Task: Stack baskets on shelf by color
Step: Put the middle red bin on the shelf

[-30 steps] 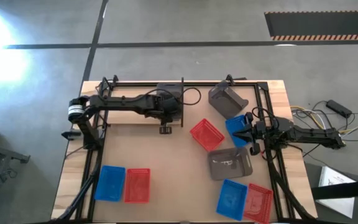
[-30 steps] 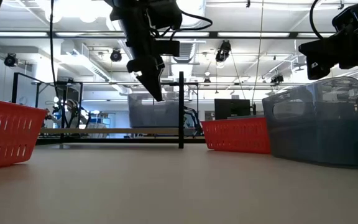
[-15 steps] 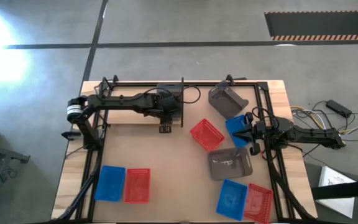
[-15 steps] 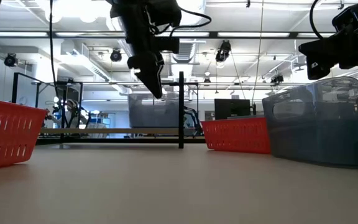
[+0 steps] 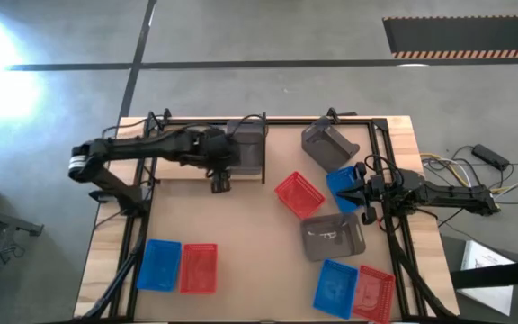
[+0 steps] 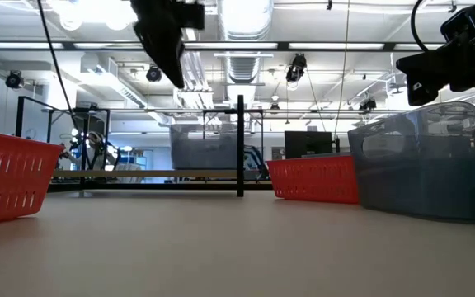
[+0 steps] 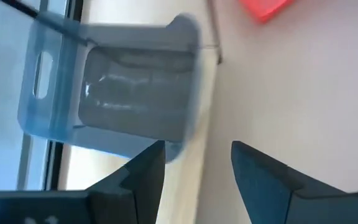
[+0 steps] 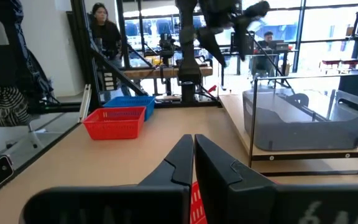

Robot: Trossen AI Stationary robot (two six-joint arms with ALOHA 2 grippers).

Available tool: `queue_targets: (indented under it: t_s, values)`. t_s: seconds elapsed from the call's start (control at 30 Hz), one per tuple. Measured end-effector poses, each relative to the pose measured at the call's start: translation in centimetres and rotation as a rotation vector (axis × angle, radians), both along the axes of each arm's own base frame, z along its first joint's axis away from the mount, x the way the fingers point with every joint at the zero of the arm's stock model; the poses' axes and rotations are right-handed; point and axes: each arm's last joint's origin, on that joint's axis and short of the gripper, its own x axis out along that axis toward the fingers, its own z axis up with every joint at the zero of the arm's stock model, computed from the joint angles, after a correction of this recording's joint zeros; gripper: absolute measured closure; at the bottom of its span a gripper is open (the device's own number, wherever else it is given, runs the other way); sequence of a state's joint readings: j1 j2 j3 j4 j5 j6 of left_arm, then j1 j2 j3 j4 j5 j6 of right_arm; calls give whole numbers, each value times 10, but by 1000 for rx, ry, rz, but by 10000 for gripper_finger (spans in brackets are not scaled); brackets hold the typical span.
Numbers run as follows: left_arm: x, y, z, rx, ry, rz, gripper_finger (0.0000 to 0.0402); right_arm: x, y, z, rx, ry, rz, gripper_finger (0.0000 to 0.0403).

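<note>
The shelf is open (image 5: pixel 183 173) next to the grey basket. My left gripper should keep swinging to the red basket until its fingers are on both sides of the red basket's near rim (image 5: pixel 197 292).
A dark grey basket (image 5: pixel 246 148) (image 7: pixel 117 93) stands on its bottom on the pale-wood shelf (image 5: pixel 183 171), at the shelf's right end beside the dark upright divider (image 5: pixel 264 148). My left gripper (image 5: pixel 218 183) (image 7: pixel 194 165) hangs open above the shelf's near edge, just left of that basket and apart from it. High in the low view it shows as dark fingers (image 6: pixel 167 49). My right gripper (image 5: pixel 360 193) (image 8: pixel 192 149) waits shut and level at the table's right side, beside a blue basket (image 5: pixel 342 183) and a red basket (image 5: pixel 299 195).
Another grey basket (image 5: pixel 331 144) lies tilted near the far edge, and a third grey one (image 5: pixel 334 237) sits right of centre. Blue and red pairs lie at the near left (image 5: pixel 160 265) (image 5: pixel 198 268) and the near right (image 5: pixel 335 286) (image 5: pixel 373 292). People stand in the room beyond (image 8: pixel 104 31).
My left gripper has opened and let go of the grey basket, which stays on the shelf. It has then risen and drawn back toward the table's left edge, clear of the basket's rim.
</note>
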State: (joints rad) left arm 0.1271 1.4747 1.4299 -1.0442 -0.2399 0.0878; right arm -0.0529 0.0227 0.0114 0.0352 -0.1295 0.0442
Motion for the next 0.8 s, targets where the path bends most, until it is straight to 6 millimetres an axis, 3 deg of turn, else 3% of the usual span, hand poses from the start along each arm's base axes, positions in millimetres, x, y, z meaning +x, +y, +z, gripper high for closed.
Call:
queue_targets:
  t_s: [0.2,0.57,0.8]
  values:
    - [-21,-48,6,-19,-69,-140,233,0,0,0,0,0,0,394]
    - [-48,-156,-28,-184,-118,-241,233,0,0,0,0,0,0,394]
    - [-67,-210,-46,-308,-87,-146,233,0,0,0,0,0,0,394]
